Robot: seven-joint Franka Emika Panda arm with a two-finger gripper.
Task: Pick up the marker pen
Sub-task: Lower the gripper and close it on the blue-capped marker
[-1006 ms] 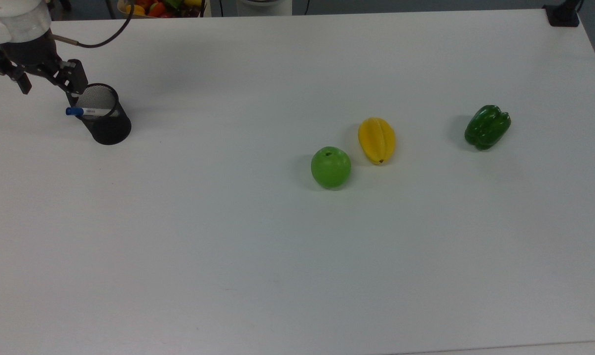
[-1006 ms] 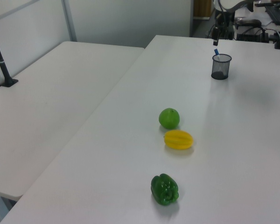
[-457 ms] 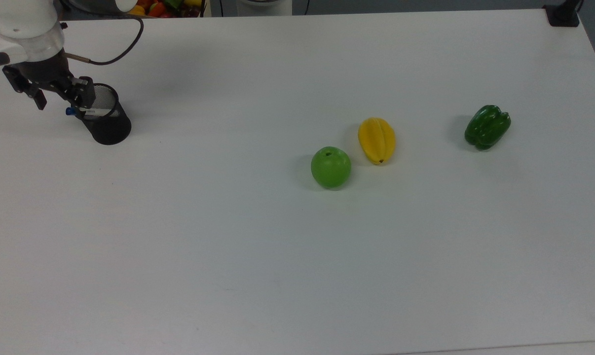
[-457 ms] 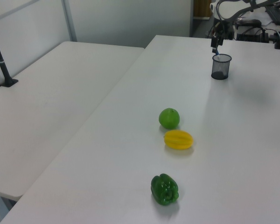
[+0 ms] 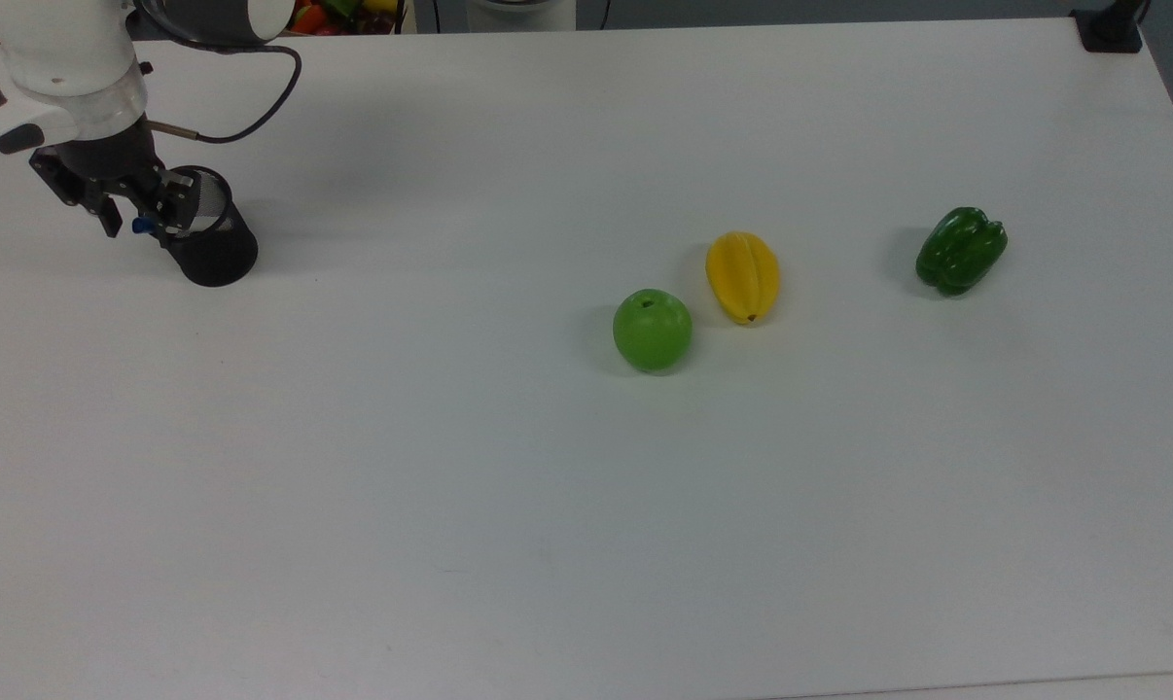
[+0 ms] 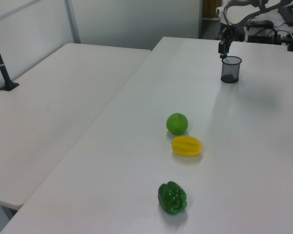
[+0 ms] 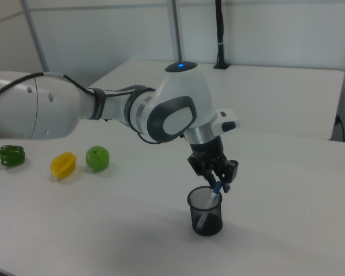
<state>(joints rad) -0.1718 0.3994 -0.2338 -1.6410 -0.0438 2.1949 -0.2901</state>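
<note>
The blue cap leans out past the cup's rim, so I expect the marker pen to slip out and hang at an angle when the robot's gripper lifts it.
The marker pen stands tilted in a black mesh cup at the top view's far left, with its blue cap sticking out over the rim. In the right view the marker pen's white barrel slants down inside the cup. My gripper hangs just above the cup's rim and is open, one finger on each side of the blue cap. The right view shows the gripper straddling the cap from above. In the left view the gripper hovers over the cup at the table's far end.
A green apple, a yellow star fruit and a green pepper lie on the white table, well to the top view's right of the cup. A bowl of fruit sits beyond the far edge. A black clamp holds the far right corner.
The gripper has come down and shifted toward the cup, so its fingers now flank the blue cap. The marker pen, cup and fruit have not moved.
</note>
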